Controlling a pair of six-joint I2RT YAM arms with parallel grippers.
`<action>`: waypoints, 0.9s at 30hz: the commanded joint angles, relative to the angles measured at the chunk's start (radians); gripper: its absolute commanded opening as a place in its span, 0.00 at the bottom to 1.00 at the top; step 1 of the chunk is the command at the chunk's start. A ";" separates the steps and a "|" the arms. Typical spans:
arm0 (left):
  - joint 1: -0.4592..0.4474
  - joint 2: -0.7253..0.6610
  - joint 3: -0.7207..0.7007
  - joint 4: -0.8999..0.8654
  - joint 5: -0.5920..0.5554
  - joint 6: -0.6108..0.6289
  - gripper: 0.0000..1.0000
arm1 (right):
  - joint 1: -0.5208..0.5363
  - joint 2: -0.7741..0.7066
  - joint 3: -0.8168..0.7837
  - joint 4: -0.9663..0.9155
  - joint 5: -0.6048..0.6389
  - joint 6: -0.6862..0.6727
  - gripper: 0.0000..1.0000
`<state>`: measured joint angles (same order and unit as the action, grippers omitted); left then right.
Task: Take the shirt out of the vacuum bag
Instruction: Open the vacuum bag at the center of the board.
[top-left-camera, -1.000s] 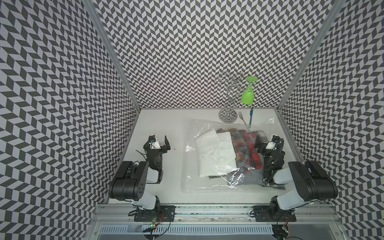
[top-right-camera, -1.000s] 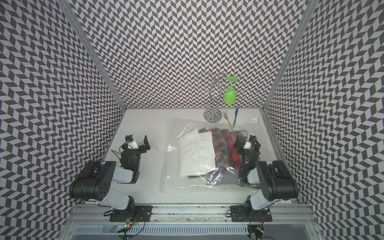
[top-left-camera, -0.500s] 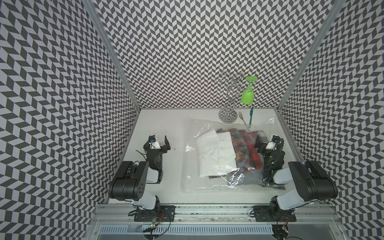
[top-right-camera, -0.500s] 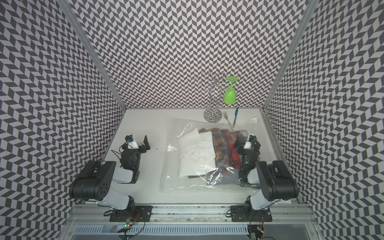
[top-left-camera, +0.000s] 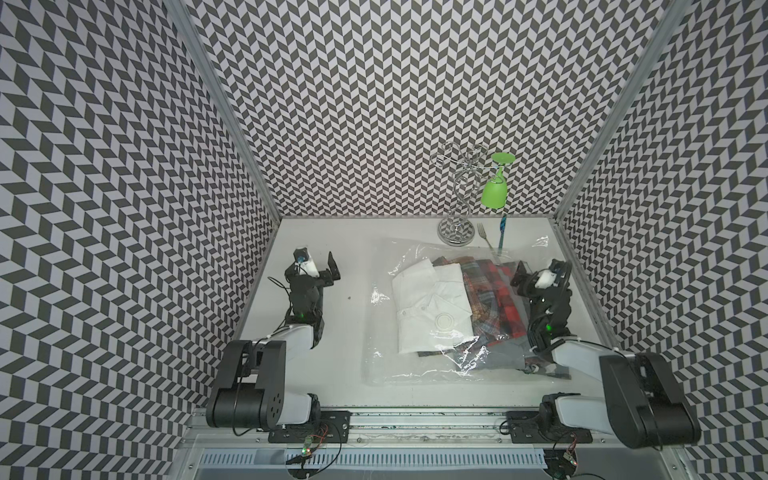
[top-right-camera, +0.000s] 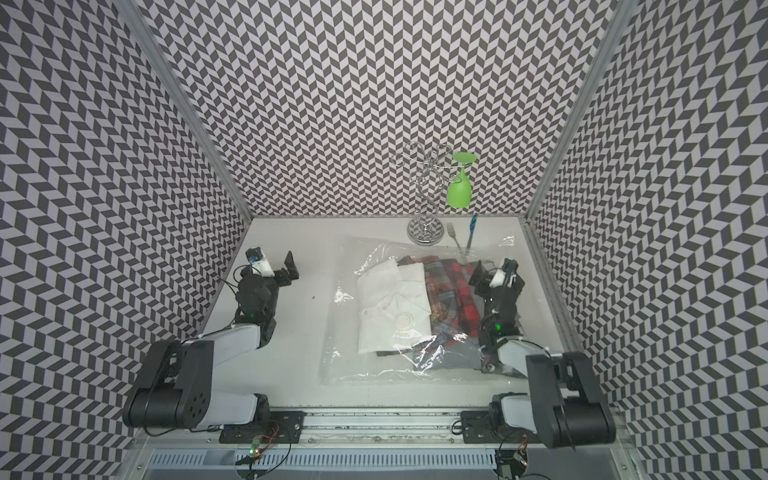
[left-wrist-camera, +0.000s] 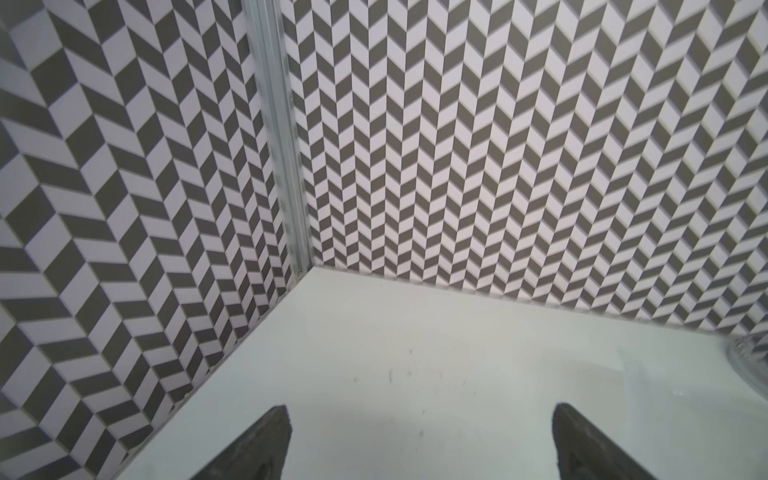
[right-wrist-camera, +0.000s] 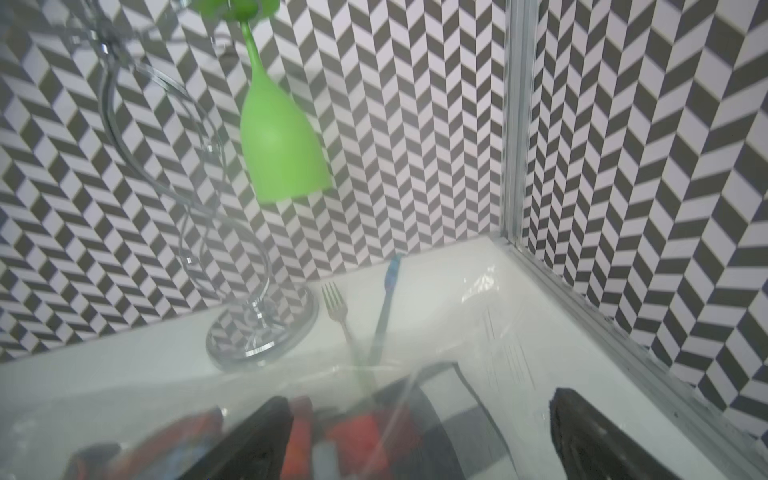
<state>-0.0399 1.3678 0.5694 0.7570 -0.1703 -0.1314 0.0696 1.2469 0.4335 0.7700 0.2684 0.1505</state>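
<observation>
My right gripper is above the plaid shirts (top-left-camera: 497, 293), far from the bag's edge (top-left-camera: 383, 308) beside the white shirt. Next, I move both grippers to that edge.
The vacuum bag (top-left-camera: 384, 353) (top-right-camera: 343, 353) lies flat right of the table's middle, clear and crinkly, its round white valve (top-left-camera: 444, 332) facing up. Inside, a folded white shirt (top-left-camera: 428, 303) (top-right-camera: 390, 299) lies beside red plaid shirts (top-left-camera: 496, 291) (top-right-camera: 451, 286). My right gripper (top-left-camera: 540, 270) (top-right-camera: 494, 270) (right-wrist-camera: 419, 407) hovers open over the bag's right side, with plaid cloth (right-wrist-camera: 361, 432) showing through the plastic (right-wrist-camera: 478, 332) between its fingers. My left gripper (top-left-camera: 318, 264) (top-right-camera: 272, 266) (left-wrist-camera: 419, 415) stands open over bare table at the left, well away from the bag.
A chrome glass rack (top-left-camera: 456, 232) (right-wrist-camera: 257, 332) stands at the back right with a green glass (top-left-camera: 494, 193) (right-wrist-camera: 282, 153) hanging upside down. A fork (top-left-camera: 484, 232) (right-wrist-camera: 334, 303) and a blue toothbrush (top-left-camera: 503, 230) (right-wrist-camera: 388, 291) lie behind the bag. Patterned walls enclose three sides.
</observation>
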 joint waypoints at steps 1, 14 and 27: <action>-0.026 0.002 0.249 -0.508 0.071 -0.221 0.99 | 0.011 -0.060 0.210 -0.452 -0.176 0.181 0.95; 0.040 0.240 0.620 -1.314 0.534 -0.506 0.99 | 0.317 0.211 0.731 -0.993 -0.547 0.300 0.95; 0.075 0.352 0.624 -1.386 0.496 -0.400 0.84 | 0.406 0.505 0.980 -1.315 -0.479 0.200 0.92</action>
<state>0.0353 1.7046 1.2102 -0.6018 0.3103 -0.5621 0.4698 1.7512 1.3869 -0.5014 -0.2333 0.3782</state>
